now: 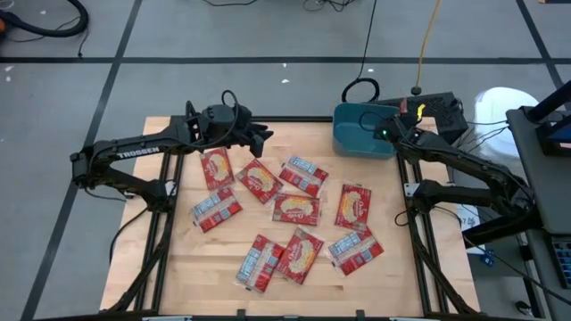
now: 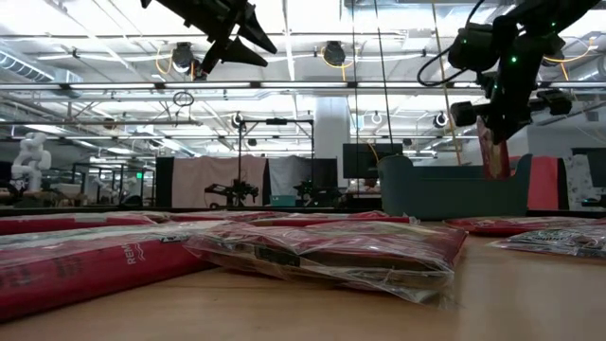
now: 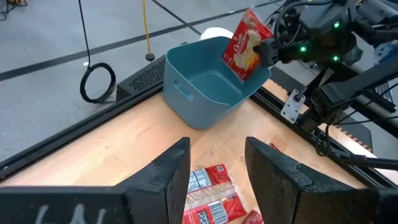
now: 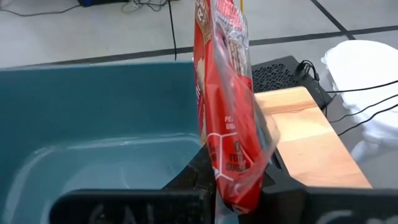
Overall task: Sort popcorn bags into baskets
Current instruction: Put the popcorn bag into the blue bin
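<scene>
My right gripper is holding the popcorn bag, with the popcorn bag's lower end inside the teal-blue bin's opening. It should go on moving the bag down until the bag sits deeper, and then let go.
Several red popcorn bags lie flat on the wooden table, scattered across its middle; the nearest one fills the low view. The teal-blue bin stands at the table's far right corner. My right gripper hovers over the bin's right side, shut on one popcorn bag that shows its yellow-cream picture. My left gripper is open, raised above the table's far left part, with packets below it. My right gripper pinches the popcorn bag between its two fingers at one edge. It comes slanting down from the table's right side. The bag is lifted clear, stands edge-on and tilted, and its lower end dips into the bin's opening.
A black box and a white bundle sit beyond the table's far right corner, and a cable coil lies on the floor behind the bin. Bare wood shows along the table's far middle and near edge.
</scene>
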`<action>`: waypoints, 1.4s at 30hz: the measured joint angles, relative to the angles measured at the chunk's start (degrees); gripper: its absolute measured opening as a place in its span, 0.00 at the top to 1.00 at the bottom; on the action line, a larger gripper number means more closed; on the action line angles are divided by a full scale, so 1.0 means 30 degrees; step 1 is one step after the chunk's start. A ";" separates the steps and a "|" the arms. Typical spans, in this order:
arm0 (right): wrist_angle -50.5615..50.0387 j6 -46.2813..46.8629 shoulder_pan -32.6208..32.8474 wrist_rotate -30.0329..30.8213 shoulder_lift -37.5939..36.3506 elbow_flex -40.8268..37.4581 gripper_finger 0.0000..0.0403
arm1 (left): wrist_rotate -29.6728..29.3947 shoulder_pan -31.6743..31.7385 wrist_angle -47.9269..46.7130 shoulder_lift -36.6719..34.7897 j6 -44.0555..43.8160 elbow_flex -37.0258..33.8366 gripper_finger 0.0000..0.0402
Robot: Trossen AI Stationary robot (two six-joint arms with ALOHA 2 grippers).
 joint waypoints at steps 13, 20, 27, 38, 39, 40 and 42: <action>0.1251 0.0487 -0.0133 -0.0877 0.0007 -0.1558 0.96 | -0.0005 0.0000 -0.0007 -0.0002 0.0049 0.0000 0.61; 0.1387 0.0374 -0.0140 -0.0998 0.0007 -0.2010 0.96 | -0.0007 0.0000 -0.0007 -0.0002 0.0049 0.0000 0.61; 0.1427 0.0484 -0.0140 -0.1027 0.0007 -0.2569 0.96 | -0.0007 0.0000 -0.0015 -0.0009 0.0158 0.0000 0.61; 0.1400 -0.0235 -0.0688 -0.1013 0.0000 -0.2569 0.94 | -0.0015 0.0000 -0.0033 -0.0009 0.0559 0.0000 0.61; 0.1385 -0.0370 -0.0787 -0.1013 0.0000 -0.2569 0.92 | -0.0015 0.0000 -0.0052 -0.0009 0.0555 0.0000 0.61; 0.1379 -0.0486 -0.0890 -0.1008 0.0000 -0.2569 0.90 | -0.0014 0.0000 -0.0059 -0.0009 0.0559 0.0000 0.61; 0.1336 -0.0521 -0.1127 -0.1005 0.0000 -0.2569 0.84 | -0.0014 0.0000 -0.0109 -0.0009 0.0554 0.0000 0.61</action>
